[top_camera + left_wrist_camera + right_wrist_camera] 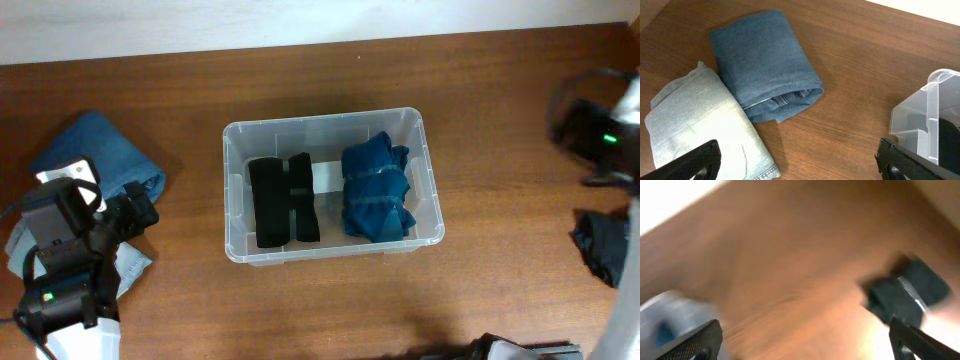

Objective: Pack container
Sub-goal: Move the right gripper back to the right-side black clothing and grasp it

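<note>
My open right gripper goes on toward the garment before it closes on its fabric, because the dark garment (601, 248) lies alone with open wood leading to it (580, 201).
The clear plastic container (233, 190) stands mid-table. Inside it lie a black folded garment (283, 201) on the left and a dark blue folded garment (376, 190) on the right. My left gripper (800, 165) is open and empty, above the table between a folded light denim piece (700, 125) and the container's corner (930, 115). A folded blue denim garment (765, 65) lies just beyond the light one. My right gripper (805, 340) is open and empty over bare wood; its view is blurred. A dark garment (905, 292) lies ahead of it to the right.
In the overhead view the blue denim (95, 150) and light denim (128, 268) lie at the far left by my left arm. A dark crumpled garment (600, 245) lies at the right edge, below my right arm (590, 130). A pale wall runs along the table's back edge.
</note>
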Tool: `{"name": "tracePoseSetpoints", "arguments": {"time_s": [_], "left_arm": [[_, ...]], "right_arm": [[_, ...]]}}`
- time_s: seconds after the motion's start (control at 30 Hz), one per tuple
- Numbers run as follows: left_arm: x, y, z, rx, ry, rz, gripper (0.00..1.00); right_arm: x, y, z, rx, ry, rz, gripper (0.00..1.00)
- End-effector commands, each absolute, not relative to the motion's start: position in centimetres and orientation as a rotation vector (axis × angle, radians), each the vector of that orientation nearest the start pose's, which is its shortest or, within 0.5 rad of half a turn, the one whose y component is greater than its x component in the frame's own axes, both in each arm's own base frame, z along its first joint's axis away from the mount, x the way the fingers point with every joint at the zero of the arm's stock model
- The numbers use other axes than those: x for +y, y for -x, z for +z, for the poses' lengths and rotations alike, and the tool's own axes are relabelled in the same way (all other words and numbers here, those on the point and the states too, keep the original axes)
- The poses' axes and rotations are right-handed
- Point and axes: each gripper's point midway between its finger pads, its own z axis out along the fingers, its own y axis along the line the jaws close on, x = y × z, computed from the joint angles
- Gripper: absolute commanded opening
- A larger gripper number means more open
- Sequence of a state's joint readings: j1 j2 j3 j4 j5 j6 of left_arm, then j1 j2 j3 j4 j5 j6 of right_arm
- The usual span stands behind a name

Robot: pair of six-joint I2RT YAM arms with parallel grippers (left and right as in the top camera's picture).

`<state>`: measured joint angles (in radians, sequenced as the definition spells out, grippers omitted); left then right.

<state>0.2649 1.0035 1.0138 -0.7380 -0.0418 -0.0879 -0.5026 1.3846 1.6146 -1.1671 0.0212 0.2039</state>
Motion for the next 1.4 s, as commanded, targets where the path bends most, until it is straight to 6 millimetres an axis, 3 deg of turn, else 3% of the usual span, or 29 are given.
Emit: {"name": "tracePoseSetpoints", "arguments": {"time_s": [0.0,0.07,0.2,0.33,0.53,0.7,0.8,0.87,1.0,1.13,1.23,1.27,1.37], "left_arm": [[9.0,-29.5,24.6,2.231,0.44,0.146,1.0],[9.0,-29.5,24.6,2.231,0.44,0.146,0.99],[9.0,-29.5,24.6,2.231,0.44,0.146,0.99],[9.0,-29.5,24.6,2.231,0.44,0.146,0.99],[9.0,-29.5,24.6,2.232,0.44,0.146,0.99],[9.0,-29.5,24.6,2.234,0.44,0.146,0.99],[9.0,-29.5,24.5,2.235,0.44,0.146,0.99],[9.0,-29.5,24.5,2.235,0.44,0.146,0.99],[9.0,-29.5,24.5,2.235,0.44,0.146,0.99],[9.0,-29.5,24.5,2.235,0.44,0.146,0.99],[9.0,-29.5,24.5,2.235,0.44,0.146,0.99],[9.0,-29.5,24.5,2.235,0.44,0.146,1.0],[9.0,-29.5,24.5,2.235,0.44,0.146,0.99]], "right_arm": [[-23.1,-25.8,22.1,2.338,-1.228,-0.123,0.99],[-24.8,-24.8,18.8,2.284,-1.34,-0.004,0.99],[-27.1,-20.6,12.0,2.155,-1.628,0.139,0.98],[-28.3,-17.8,7.3,2.062,-1.788,0.151,0.98],[-30.0,-18.5,3.4,2.04,-1.785,0.197,0.98],[-29.8,-19.2,-0.1,2.088,-1.769,0.285,0.98],[-29.2,-19.9,-1.1,2.102,-1.746,0.366,1.0],[-28.9,-20.6,-1.0,2.085,-1.722,0.425,0.88],[-28.7,-22.6,0.3,2.024,-1.615,0.543,0.36],[-28.1,-24.1,1.9,1.974,-1.536,0.662,0.04],[-27.6,-26.4,5.8,1.931,-1.364,0.768,0.04],[-27.1,-27.8,8.6,1.936,-1.262,0.78,0.04],[-24.9,-30.6,14.3,1.977,-1.017,0.781,0.04]]}}
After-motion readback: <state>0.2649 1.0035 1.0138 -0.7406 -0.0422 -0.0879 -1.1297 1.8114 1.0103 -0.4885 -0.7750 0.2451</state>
